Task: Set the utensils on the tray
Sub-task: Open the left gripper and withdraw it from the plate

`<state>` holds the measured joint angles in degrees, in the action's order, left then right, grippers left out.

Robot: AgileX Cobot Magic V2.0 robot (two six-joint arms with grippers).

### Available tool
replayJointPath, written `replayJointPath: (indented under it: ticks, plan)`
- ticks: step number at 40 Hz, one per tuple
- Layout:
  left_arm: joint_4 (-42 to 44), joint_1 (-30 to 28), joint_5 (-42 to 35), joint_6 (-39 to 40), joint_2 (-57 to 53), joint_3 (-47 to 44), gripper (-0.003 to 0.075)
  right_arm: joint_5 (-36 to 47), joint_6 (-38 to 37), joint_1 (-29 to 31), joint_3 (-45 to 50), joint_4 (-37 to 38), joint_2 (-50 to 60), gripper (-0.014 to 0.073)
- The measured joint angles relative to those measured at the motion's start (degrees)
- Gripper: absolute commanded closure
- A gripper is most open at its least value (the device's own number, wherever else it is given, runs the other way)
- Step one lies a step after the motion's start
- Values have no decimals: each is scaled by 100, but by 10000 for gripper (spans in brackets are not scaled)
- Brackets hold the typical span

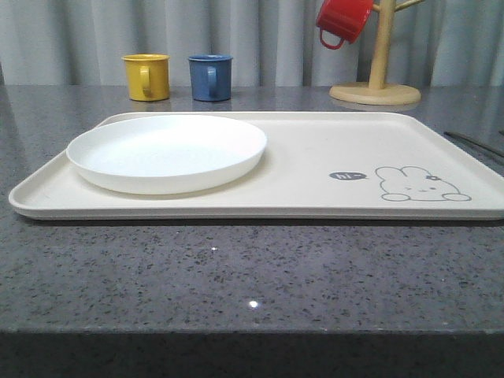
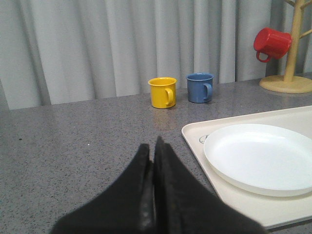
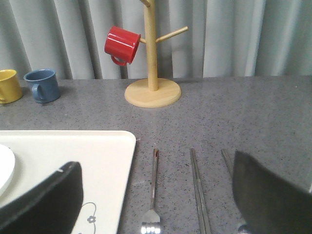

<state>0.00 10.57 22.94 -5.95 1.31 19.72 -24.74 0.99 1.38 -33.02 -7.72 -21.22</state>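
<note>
The fork (image 3: 153,197) is across the tray from the robot's left gripper, so the robot's right gripper should pick up the fork and put it on the tray (image 1: 311,161) next to the white plate.
The cream tray (image 1: 315,169) with the rabbit drawing lies across the middle of the table, and its corner (image 3: 73,146) shows in the right wrist view. On the stone just right of it lie a silver fork (image 3: 153,195), a pair of chopsticks (image 3: 199,190) and a spoon (image 3: 227,161), whose handle is partly hidden behind a finger. My right gripper (image 3: 156,163) is open above them, with the fork between its fingers and nothing held. In the front view the utensils (image 1: 472,142) are thin lines at the right edge. My left gripper (image 2: 152,144) is shut and empty over bare table left of the tray.
A round white plate (image 1: 167,151) sits on the tray's left half. A yellow mug (image 1: 146,76) and a blue mug (image 1: 210,76) stand at the back. A wooden mug tree (image 1: 378,71) with a red mug (image 1: 342,20) stands back right.
</note>
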Motion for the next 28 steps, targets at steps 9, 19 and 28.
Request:
replayJointPath:
  ticks: [9,19,28]
  plan:
    - [0,0,0,0,0,0,738,-601,0,0,-341,175,-692,149]
    - [0,0,0,0,0,0,738,-1723,0,0,-1631,286,-2665,191]
    - [0,0,0,0,0,0,738,-2564,0,-215,-2641,286,-4257,192]
